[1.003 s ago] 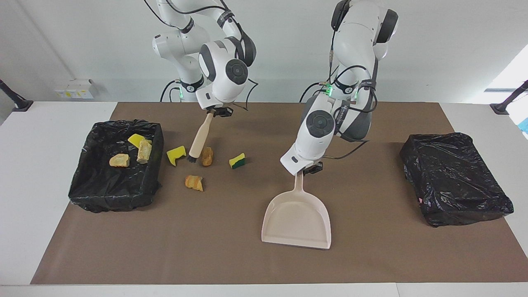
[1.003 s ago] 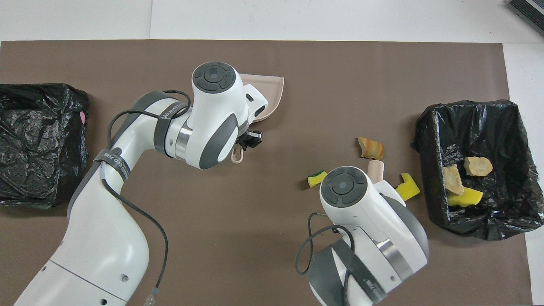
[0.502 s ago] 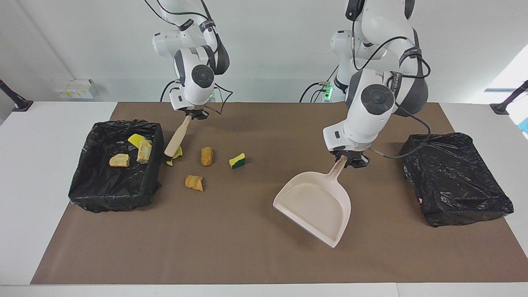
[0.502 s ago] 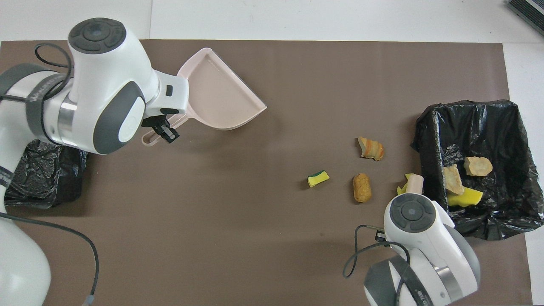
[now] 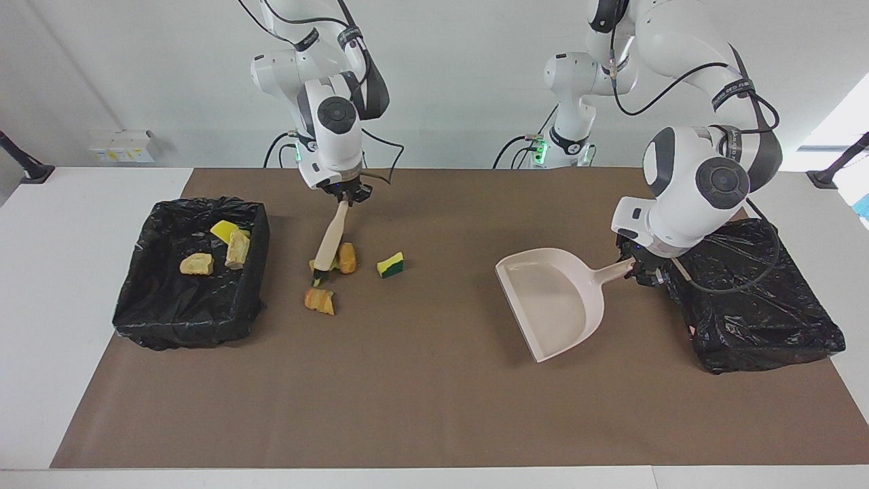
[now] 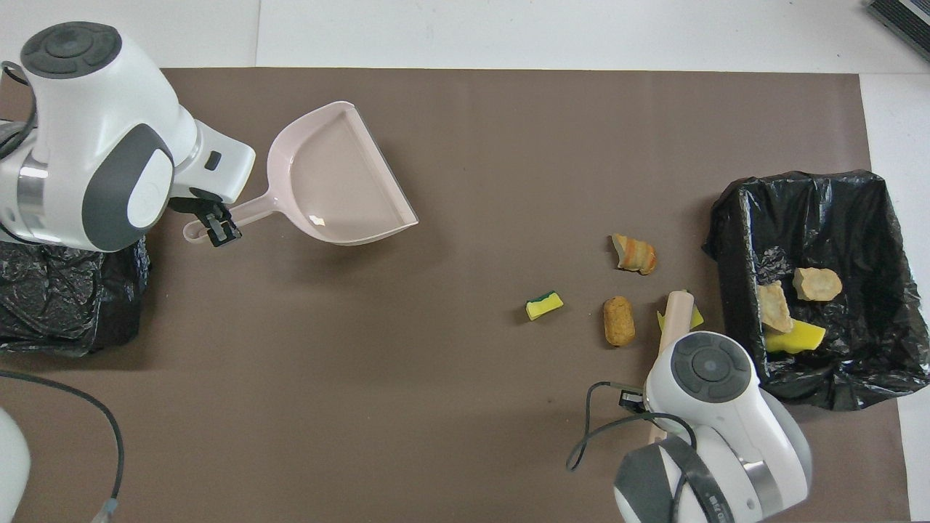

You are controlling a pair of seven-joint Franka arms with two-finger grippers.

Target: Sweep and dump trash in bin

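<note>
The brush rests across the yellow sponge bit [image 6: 697, 317], so next my right gripper moves the brush to the bit's bin side [image 6: 711, 306] and then sweeps toward the dustpan first.
My right gripper [image 5: 346, 195] is shut on the beige brush [image 5: 331, 238], whose bristles rest on a yellow sponge bit [image 5: 315, 267] on the brown mat. Touching that bit lies an orange-brown chunk [image 5: 347, 258]. A crusty chunk [image 5: 319, 300] and a yellow-and-green sponge [image 5: 390, 265] lie close by. The open black-lined bin [image 5: 136, 319] at the right arm's end holds three scraps [image 6: 817, 283]. My left gripper [image 5: 635, 268] is shut on the handle of the beige dustpan [image 5: 553, 302], which is empty, tilted, and has its mouth turned toward the trash. In the overhead view the brush [image 6: 677, 312] shows but the right gripper is hidden under its wrist.
A second black-bagged bin [image 5: 747, 305] stands at the left arm's end, partly under the left wrist. White table [image 5: 81, 204] borders the brown mat [image 5: 407, 407] on three sides.
The left arm has swung the dustpan toward its own end of the table and turned its mouth toward the trash. The brush has pushed the yellow sponge bit away from the bin, up to the orange-brown chunk.
</note>
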